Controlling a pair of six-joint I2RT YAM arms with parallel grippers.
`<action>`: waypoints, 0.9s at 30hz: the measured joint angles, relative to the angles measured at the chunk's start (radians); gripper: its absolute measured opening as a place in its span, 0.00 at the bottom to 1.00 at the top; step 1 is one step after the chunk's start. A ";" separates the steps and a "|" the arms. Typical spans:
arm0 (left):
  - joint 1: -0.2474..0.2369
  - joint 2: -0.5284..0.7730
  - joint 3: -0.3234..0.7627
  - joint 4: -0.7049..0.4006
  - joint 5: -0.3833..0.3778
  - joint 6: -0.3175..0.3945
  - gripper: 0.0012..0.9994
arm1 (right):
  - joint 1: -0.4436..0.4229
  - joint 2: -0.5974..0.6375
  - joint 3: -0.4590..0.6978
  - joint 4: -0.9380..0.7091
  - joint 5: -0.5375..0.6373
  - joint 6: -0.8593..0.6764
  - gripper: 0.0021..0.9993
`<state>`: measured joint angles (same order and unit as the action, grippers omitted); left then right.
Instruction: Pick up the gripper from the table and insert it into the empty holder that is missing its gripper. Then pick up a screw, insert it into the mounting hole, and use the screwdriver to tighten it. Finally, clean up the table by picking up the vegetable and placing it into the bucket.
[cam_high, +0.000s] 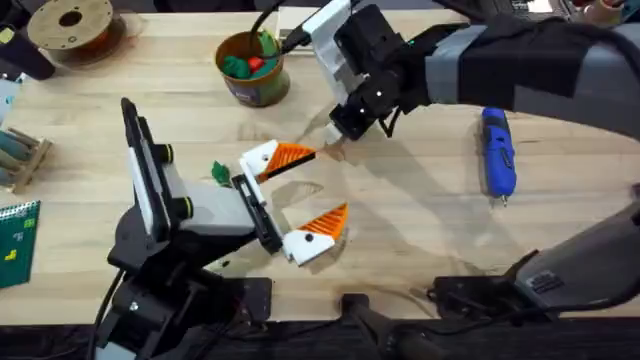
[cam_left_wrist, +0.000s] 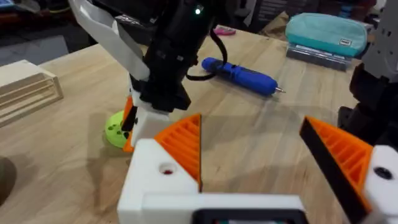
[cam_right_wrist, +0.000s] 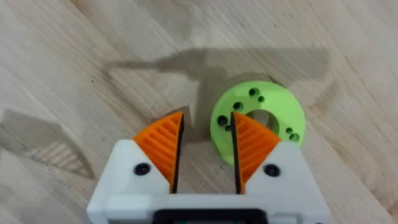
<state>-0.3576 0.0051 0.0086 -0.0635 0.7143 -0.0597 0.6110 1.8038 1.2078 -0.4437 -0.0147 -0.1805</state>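
I expect the lime-green ring (cam_right_wrist: 281, 107) to stay lying on the table if I lift my right gripper now, because its fingers are apart and there's still a gap between one of them and the ring's edge.
My left gripper (cam_high: 328, 182) stands open at the table's middle, and both its white mounts carry orange ribbed wedges (cam_left_wrist: 185, 144). No loose gripper piece or empty holder is in view. My right gripper (cam_right_wrist: 208, 118) points down just beyond it, open by a narrow gap, over a lime-green ring (cam_right_wrist: 273, 107) whose edge shows between the pads; nothing is clamped. The blue screwdriver (cam_high: 497, 150) lies on the right. The dark green bundle of cord (cam_high: 220, 172) lies beside the left gripper's far finger. At the back stands the bucket (cam_high: 262, 92). I cannot make out a screw.
A brown filament spool (cam_high: 70, 25) sits at the back left. A wooden rack (cam_high: 20, 155) and a green notebook (cam_high: 15, 240) line the left edge. A teal case (cam_left_wrist: 326, 32) lies beyond the screwdriver (cam_left_wrist: 239, 73). The right arm (cam_high: 500, 60) spans the back right.
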 joint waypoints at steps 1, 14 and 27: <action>0.000 0.000 0.000 0.000 0.000 0.000 0.99 | 0.001 0.000 0.002 0.001 0.000 0.000 0.45; 0.000 0.000 0.000 0.000 0.000 0.000 0.99 | 0.001 0.000 0.005 0.001 0.000 0.000 0.44; 0.000 0.000 0.000 0.000 0.000 0.000 0.99 | 0.000 0.024 0.014 0.000 0.018 0.000 0.26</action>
<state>-0.3576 0.0051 0.0086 -0.0635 0.7143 -0.0597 0.6113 1.8282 1.2213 -0.4438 0.0037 -0.1806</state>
